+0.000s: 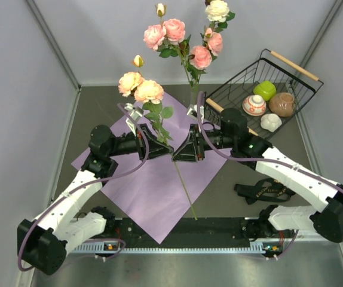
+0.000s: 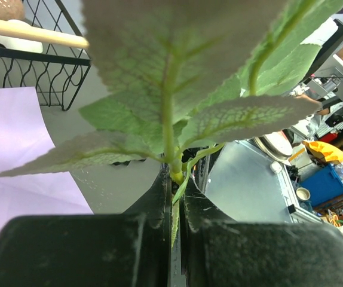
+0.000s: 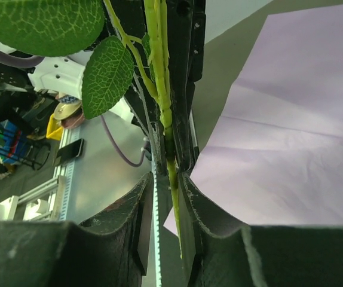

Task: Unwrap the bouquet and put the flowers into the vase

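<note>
My left gripper should move to the lower stem (image 1: 184, 186) once my right gripper has closed, because my right gripper already has its fingers around the stem (image 2: 175, 172) just below my left gripper and can hold the flower there.
A peach-rose flower (image 1: 140, 86) stands upright over the lilac paper sheet (image 1: 149, 190), which lies spread flat. My left gripper (image 1: 165, 150) (image 2: 176, 179) is shut on its green stem (image 2: 175, 170), just below the leaves. From the opposite side, my right gripper (image 1: 181, 152) (image 3: 167, 179) straddles the same stem (image 3: 170, 161). Its jaws are narrow but still apart: the stem lies against one finger with a gap to the other. The stem's lower end (image 1: 186, 191) trails toward the near edge. Pink and cream roses (image 1: 186, 42) stand in the clear vase (image 1: 193, 98) behind.
A black wire basket (image 1: 291, 75) with wooden handles sits at the back right. It holds a green piece, a patterned bowl, a brown pot and a white piece. The black ribbon (image 1: 264, 191) lies crumpled beside the right arm. Grey walls close in both sides.
</note>
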Controlling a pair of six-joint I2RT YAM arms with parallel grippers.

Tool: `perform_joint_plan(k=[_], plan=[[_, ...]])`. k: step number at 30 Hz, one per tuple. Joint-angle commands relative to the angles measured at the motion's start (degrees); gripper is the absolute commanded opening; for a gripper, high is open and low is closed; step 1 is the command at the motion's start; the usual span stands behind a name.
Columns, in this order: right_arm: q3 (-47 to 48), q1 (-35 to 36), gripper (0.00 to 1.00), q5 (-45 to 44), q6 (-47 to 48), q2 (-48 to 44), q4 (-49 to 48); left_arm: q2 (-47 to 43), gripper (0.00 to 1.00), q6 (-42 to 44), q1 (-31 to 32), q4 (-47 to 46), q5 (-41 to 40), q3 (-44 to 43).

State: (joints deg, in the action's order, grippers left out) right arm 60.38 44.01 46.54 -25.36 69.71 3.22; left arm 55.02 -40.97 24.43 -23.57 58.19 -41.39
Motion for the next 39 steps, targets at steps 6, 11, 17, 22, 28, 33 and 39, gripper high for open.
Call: perform_joint_plan(k=[6, 11, 17, 22, 28, 33, 39], plan=[[-0.35, 1.78, 0.14, 1.71, -1.62, 1.30, -6.03, -0.62, 0.00, -0.60, 0.27, -3.76, 1.31, -3.44], [-0.52, 1.78, 0.00, 1.62, -2.06, 1.57, -6.91, -0.44, 0.00, -0.43, 0.36, -3.06, 1.57, -3.61], [-2.45, 1.78, 0.00, -9.00, -1.53, -1.94, -7.70, -2.10, 0.58, 6.41, 0.27, 8.52, -2.11, -8.00], [-3.60, 1.78, 0.00, -20.84, 2.24, -7.56, -7.36, -8.34, 0.79, 10.11, 0.27, 11.70, -6.41, -8.62], [-3.17, 1.78, 0.00, -32.82, 9.01, -15.12, -7.97, -11.25, 0.81, 13.37, 0.27, 15.13, -7.66, -8.97], [-1.67, 1.69, 0.00, -30.31, 7.45, -16.63, -10.86, -10.73, 0.80, 12.76, 0.36, 13.21, -5.03, -6.70], [-3.60, 1.78, 0.00, -23.09, -3.36, -14.79, -24.21, -5.64, 0.79, -0.59, 2.90, -6.90, -0.88, -0.81]])
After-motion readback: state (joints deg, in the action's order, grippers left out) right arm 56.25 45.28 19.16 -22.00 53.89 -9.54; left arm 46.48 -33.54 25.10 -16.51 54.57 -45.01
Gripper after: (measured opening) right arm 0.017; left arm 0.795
